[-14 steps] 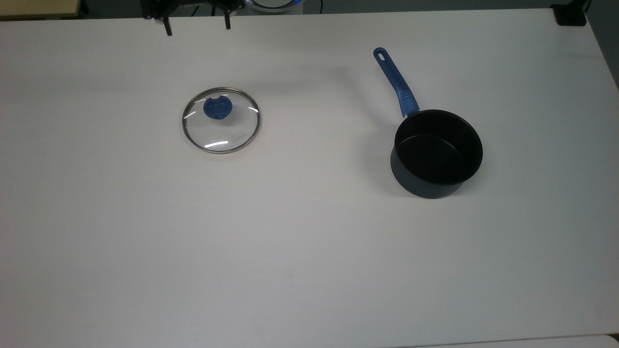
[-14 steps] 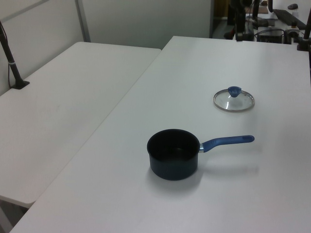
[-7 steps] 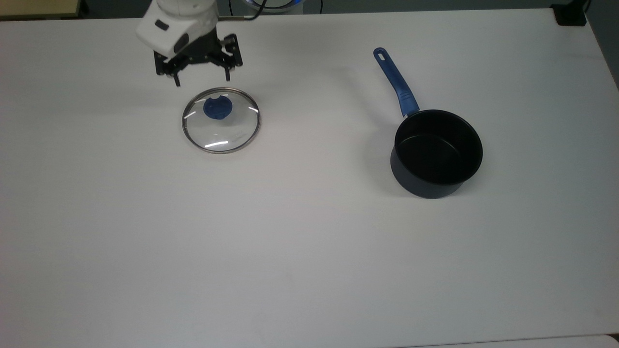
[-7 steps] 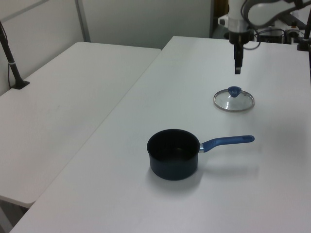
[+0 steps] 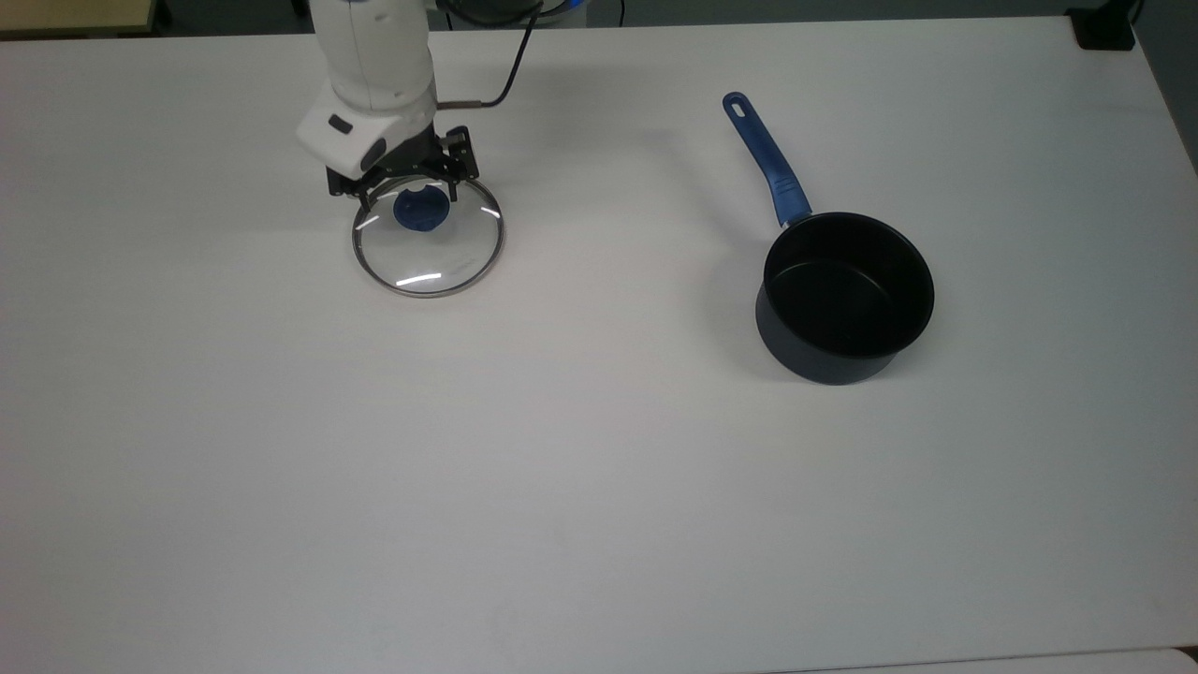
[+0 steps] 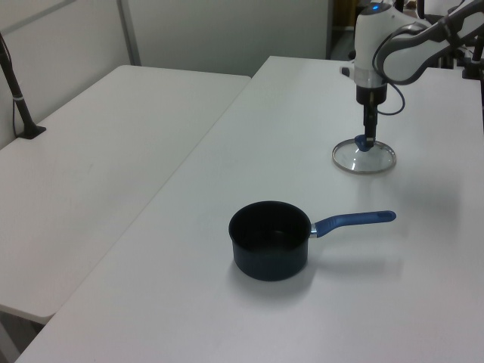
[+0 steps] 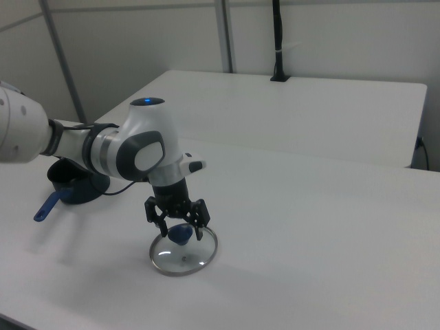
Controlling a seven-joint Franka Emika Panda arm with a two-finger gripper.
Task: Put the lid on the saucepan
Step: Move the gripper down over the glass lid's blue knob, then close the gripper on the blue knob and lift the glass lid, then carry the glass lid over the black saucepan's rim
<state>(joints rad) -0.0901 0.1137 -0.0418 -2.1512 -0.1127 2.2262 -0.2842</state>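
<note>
My gripper will lower the lid, and I expect it to sit flush over the saucepan's round opening (image 6: 270, 223), which looks about as wide as the lid's steel rim (image 6: 364, 172).
The lid (image 5: 430, 255), clear glass with a steel rim and a blue knob (image 5: 421, 209), lies flat on the white table (image 5: 562, 468) in the top view's upper left. My gripper (image 5: 410, 198) is open and low over it, one finger on each side of the knob, which the right view shows too: gripper (image 7: 180, 231), lid (image 7: 183, 256). Whether the fingers touch the knob I cannot tell. The saucepan (image 5: 847, 292) stands upright and apart on the top view's right, its blue handle (image 5: 767, 164) pointing to the far edge. In the left view the saucepan (image 6: 270, 240) is nearest and the lid (image 6: 365, 159) lies beyond it.
A second white table (image 6: 98, 151) adjoins on the left view's left, with a black post (image 6: 15, 83) at its edge. A black block (image 5: 1104, 28) sits at the top view's far right corner. The arm's cable (image 5: 505, 80) hangs behind the gripper.
The arm came in from the far edge and dropped down over the lid; its open fingers now straddle the blue knob. Lid and saucepan have not moved.
</note>
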